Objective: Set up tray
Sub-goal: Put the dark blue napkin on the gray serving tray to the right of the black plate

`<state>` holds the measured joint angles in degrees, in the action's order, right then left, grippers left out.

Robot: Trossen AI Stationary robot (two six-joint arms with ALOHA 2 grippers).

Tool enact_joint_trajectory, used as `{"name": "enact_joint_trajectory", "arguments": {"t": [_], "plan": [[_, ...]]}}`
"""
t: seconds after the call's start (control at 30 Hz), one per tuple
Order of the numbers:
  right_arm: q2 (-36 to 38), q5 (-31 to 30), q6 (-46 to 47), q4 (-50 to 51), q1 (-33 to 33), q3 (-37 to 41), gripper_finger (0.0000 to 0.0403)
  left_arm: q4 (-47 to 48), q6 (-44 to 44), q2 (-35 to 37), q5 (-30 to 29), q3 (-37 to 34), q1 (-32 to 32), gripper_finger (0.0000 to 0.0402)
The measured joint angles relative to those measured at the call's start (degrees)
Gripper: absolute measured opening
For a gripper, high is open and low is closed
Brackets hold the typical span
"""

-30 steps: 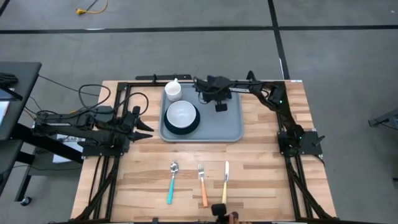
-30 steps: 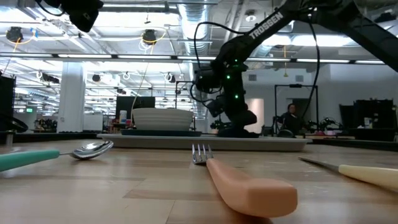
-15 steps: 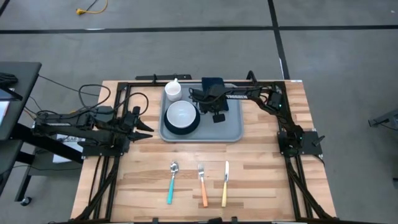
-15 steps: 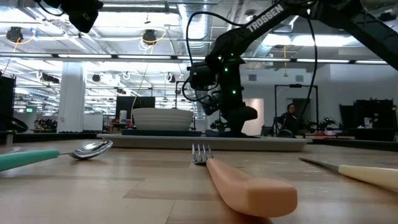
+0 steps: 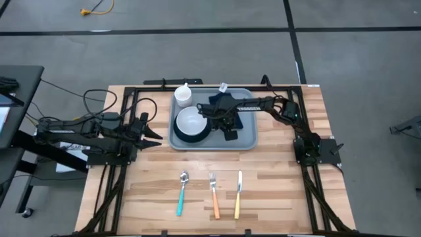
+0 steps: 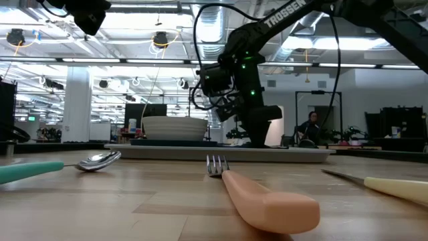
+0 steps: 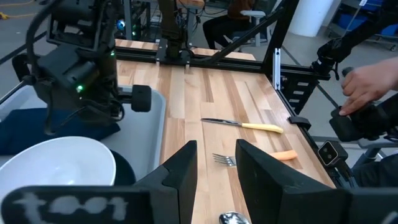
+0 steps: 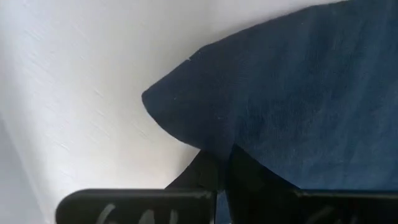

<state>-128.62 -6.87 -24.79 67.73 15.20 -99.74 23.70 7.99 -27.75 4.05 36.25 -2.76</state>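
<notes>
The tray's bottom is clear between the napkin's corner [image 8: 153, 101] and the front rim [image 5: 230, 149]. My right gripper should keep pulling there until the napkin is straight, then let go.
The pale grey-blue tray [image 5: 245, 137] lies at the table's far middle. On it stand a white bowl [image 5: 191, 121] on a dark plate and a white cup [image 5: 183, 95]. My right gripper [image 5: 218, 113] points down over the tray beside the bowl, shut on a dark blue napkin [image 8: 298, 87] that lies on the tray floor. My left gripper [image 7: 215, 180] waits open at the table's left, short of the tray, holding nothing. My right gripper pinches the napkin's edge [image 8: 208, 144], close to a rounded corner, between its two shut fingers. The fingers come from above, pointing down. The napkin lies flat on the tray floor; whether one layer or several is caught cannot be seen.
Near the front edge lie a teal-handled spoon [image 5: 182, 193], an orange-handled fork [image 5: 214, 195] and a yellow-handled knife [image 5: 239, 194], side by side on bare wood. A person's hand [image 7: 367, 78] shows beyond the table's near edge.
My right gripper has gone from the tray's far side toward the bowl and the near edge, turning as it went, and has laid the hanging napkin down onto the tray floor.
</notes>
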Motion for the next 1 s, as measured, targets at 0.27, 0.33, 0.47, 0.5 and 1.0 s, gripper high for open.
{"name": "enact_joint_trajectory", "arguments": {"t": [0.27, 0.33, 0.47, 0.5, 1.0], "plan": [[0.02, 3.45, 5.87, 0.27, -2.32, 0.0, 0.0001, 0.0, -0.01, -0.01, 0.0, 0.0, 0.0, 0.0098], [0.02, 4.02, 7.27, 0.18, -2.78, 0.0, 0.0001, 0.0, -0.02, -0.02, 0.0, 0.0, 0.0, 0.0098], [0.02, 5.36, 10.71, -0.25, -3.59, 0.0, 0.0002, 0.0, -0.01, -0.01, 0.0, 0.0, 0.0, 0.0098], [0.02, 5.38, 11.58, -0.26, -3.61, 0.0, 0.0003, 0.0, 0.0, 0.0, 0.0, 0.0, 0.0, 0.0098], [0.02, 5.29, 15.38, -0.47, -3.89, 0.0, 0.0124, 0.0, -0.11, -0.02, 0.0, 0.0, 0.0, 0.0098]]}}
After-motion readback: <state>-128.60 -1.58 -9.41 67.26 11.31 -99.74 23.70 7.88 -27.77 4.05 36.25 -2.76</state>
